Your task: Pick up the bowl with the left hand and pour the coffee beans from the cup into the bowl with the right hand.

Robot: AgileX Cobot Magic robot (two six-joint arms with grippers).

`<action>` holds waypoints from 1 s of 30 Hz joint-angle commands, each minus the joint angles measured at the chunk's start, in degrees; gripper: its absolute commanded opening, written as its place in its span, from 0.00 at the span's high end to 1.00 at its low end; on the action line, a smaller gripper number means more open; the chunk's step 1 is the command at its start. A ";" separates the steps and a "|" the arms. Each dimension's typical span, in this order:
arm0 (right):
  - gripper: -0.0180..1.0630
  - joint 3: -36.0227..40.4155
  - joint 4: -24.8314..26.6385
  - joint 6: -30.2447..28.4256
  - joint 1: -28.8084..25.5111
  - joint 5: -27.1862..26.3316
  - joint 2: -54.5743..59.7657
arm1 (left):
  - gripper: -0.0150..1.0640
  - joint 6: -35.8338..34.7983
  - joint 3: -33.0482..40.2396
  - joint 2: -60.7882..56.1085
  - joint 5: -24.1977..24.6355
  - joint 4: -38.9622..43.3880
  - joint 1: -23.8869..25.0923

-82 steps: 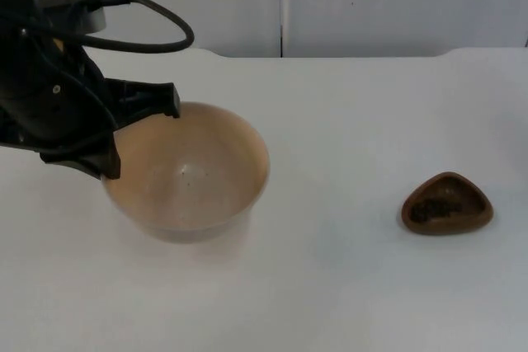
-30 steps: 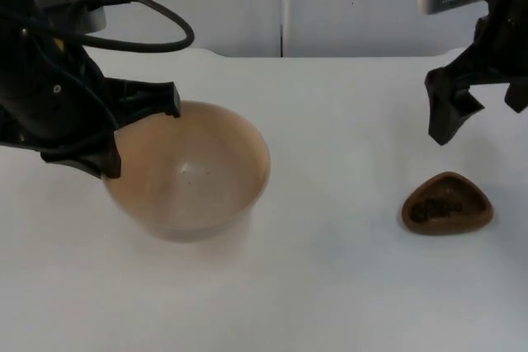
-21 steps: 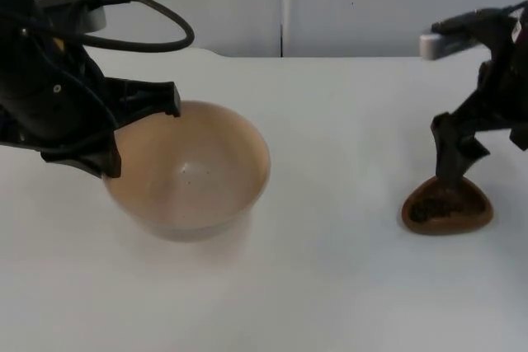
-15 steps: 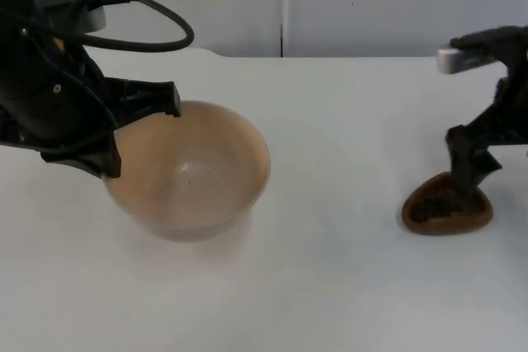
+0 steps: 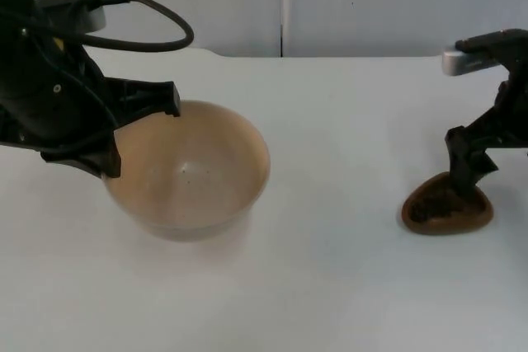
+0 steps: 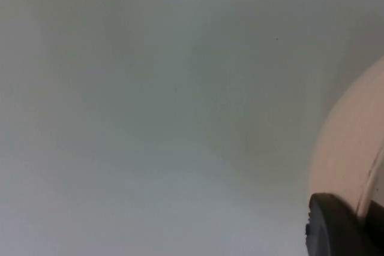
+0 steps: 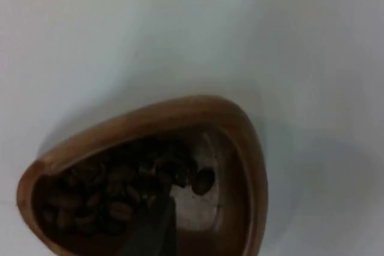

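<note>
My gripper is to pour into the tan bowl, but the dark coffee beans (image 5: 432,204) crowd the brown cup's narrow end (image 5: 409,213), so a few will stay behind there.
A tan bowl (image 5: 194,175) hangs just above the table's left half, with my left gripper (image 5: 132,138) shut on its left rim. In the left wrist view the bowl's pale wall (image 6: 354,148) runs beside a black fingertip (image 6: 336,226). At the right stands a brown, rounded-triangle wooden cup (image 5: 447,208) holding dark coffee beans (image 5: 431,207). My right gripper (image 5: 472,183) is open and down at the cup's far rim. The right wrist view has one fingertip (image 7: 153,235) inside the cup (image 7: 150,115), among the beans (image 7: 108,190).
The white table top (image 5: 338,138) stretches between bowl and cup. A grey partition wall (image 5: 371,6) closes off the back edge. The bowl casts a soft shadow beneath it.
The right arm came in from the upper right and dropped until its gripper reached the cup's rim. The left arm and the bowl have stayed put.
</note>
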 commanded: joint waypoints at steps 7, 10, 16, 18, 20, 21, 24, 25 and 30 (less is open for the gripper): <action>0.13 0.07 -0.24 0.22 0.25 -2.48 3.57 | 0.99 -0.43 0.19 -0.02 -0.73 -0.24 0.14; 0.18 0.07 -0.24 0.22 0.25 -2.75 4.01 | 0.99 -0.43 0.19 -0.02 -0.73 -0.24 0.14; 0.34 0.07 -0.24 0.77 0.25 -3.41 4.88 | 0.99 -0.43 0.19 -0.02 -0.73 -0.36 0.14; 0.40 0.07 -0.24 0.77 0.25 -3.74 4.88 | 0.99 -0.43 0.19 -0.02 -0.76 -0.49 0.14; 0.43 0.07 -0.24 0.77 0.25 -3.74 4.88 | 0.99 -0.43 0.19 -0.02 -0.76 -0.49 0.14; 0.46 0.07 -0.24 0.77 0.25 -3.86 4.88 | 0.99 -0.43 0.19 -0.02 -0.76 -0.49 0.14; 0.57 0.07 -0.24 0.77 0.28 -4.36 4.88 | 0.99 -0.43 0.19 -0.02 -0.76 -0.49 0.14; 0.57 0.07 -0.24 0.77 0.28 -4.36 4.88 | 0.99 -0.43 0.19 -0.02 -0.76 -0.49 0.14; 0.77 0.07 -0.24 0.77 0.28 -4.45 4.88 | 0.99 -0.43 0.19 -0.02 -0.76 -0.71 0.14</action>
